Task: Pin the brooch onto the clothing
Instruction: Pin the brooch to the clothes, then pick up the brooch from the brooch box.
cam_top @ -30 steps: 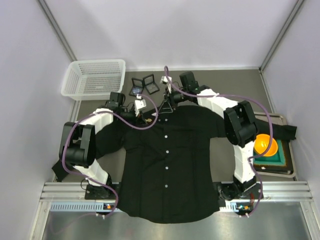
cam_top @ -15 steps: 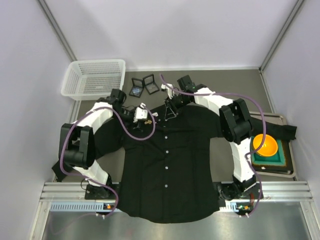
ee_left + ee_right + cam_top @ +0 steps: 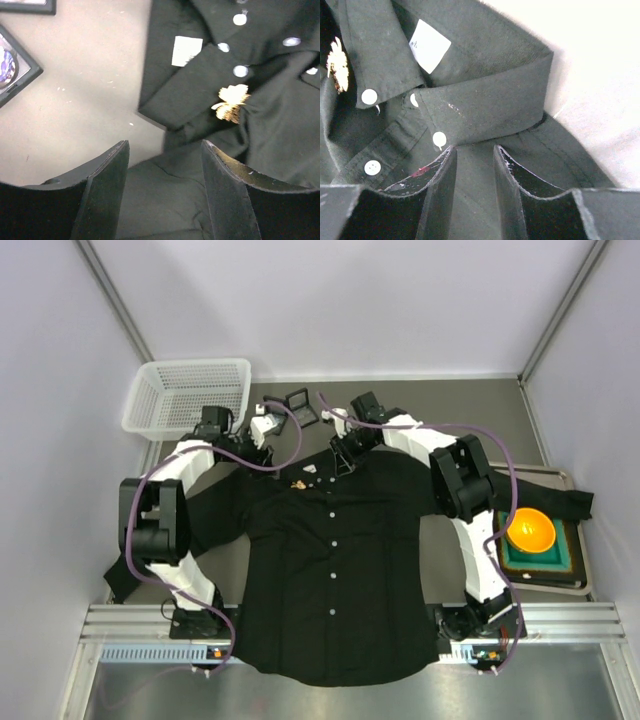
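The shirt bunches (image 3: 246, 131) by the brooch, its collar drawn toward the chest, so next my right gripper tugs the collar (image 3: 487, 106) toward the shirt's far side to smooth it.
The clothing (image 3: 335, 560) is a black button-up shirt spread flat on the table, collar toward the far side. The brooch (image 3: 300, 481), small and gold, sits on the shirt's chest left of the button row; it shows in the left wrist view (image 3: 231, 102) and the right wrist view (image 3: 338, 65). My left gripper (image 3: 262, 428) is open over the shirt's shoulder, back from the brooch, nothing between its fingers (image 3: 165, 145). My right gripper (image 3: 342, 455) stands open at the collar (image 3: 485, 107), fingers a little apart with shirt fabric in the gap (image 3: 474, 147).
A white basket (image 3: 185, 395) stands at the back left. Small dark open boxes (image 3: 298, 405) lie beyond the collar, one at the left wrist view's edge (image 3: 12, 65). An orange bowl (image 3: 531, 530) rests on a green tray (image 3: 560, 565) at the right.
My left gripper has opened, let go of the brooch and drawn back toward the far left. The brooch stays on the shirt. The right gripper came down to the collar.
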You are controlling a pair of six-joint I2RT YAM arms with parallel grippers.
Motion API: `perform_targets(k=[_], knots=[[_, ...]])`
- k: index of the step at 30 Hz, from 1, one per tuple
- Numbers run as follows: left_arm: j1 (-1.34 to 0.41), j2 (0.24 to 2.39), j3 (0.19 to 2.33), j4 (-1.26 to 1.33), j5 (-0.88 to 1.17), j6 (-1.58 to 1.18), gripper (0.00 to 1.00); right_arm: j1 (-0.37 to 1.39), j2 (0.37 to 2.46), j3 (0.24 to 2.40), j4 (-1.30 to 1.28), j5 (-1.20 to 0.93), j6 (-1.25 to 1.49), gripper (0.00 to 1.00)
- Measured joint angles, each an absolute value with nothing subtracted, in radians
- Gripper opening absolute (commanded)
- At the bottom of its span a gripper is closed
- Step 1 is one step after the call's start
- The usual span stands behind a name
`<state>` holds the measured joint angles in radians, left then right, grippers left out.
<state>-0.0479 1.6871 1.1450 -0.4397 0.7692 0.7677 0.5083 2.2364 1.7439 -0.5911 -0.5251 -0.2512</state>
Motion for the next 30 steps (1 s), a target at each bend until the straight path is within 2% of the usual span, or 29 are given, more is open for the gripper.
perform_targets(k=[5,9,12,17,19,22,25,30], knots=[[-0.083,1.808,1.216,-0.398,0.67,0.679,0.63,0.508,2.237,1.779,-0.591,-0.51,-0.267,0.46],[-0.118,1.872,1.244,-0.396,0.607,0.656,0.66,0.508,2.237,1.811,-0.593,-0.487,-0.304,0.61],[-0.128,1.885,1.245,-0.412,0.579,0.651,0.68,0.515,2.237,1.841,-0.59,-0.471,-0.34,0.64],[-0.103,1.889,1.255,-0.451,0.552,0.649,0.68,0.533,2.278,1.903,-0.571,-0.426,-0.393,0.64],[-0.084,1.889,1.255,-0.464,0.552,0.649,0.68,0.541,2.307,1.922,-0.564,-0.408,-0.402,0.61],[-0.051,1.887,1.255,-0.491,0.552,0.648,0.68,0.548,2.346,1.931,-0.563,-0.39,-0.408,0.42],[-0.022,1.877,1.248,-0.495,0.559,0.631,0.69,0.549,2.352,1.932,-0.556,-0.386,-0.422,0.01],[0.022,1.834,1.222,-0.44,0.572,0.558,0.7,0.548,2.352,1.932,-0.558,-0.377,-0.414,0.0]])
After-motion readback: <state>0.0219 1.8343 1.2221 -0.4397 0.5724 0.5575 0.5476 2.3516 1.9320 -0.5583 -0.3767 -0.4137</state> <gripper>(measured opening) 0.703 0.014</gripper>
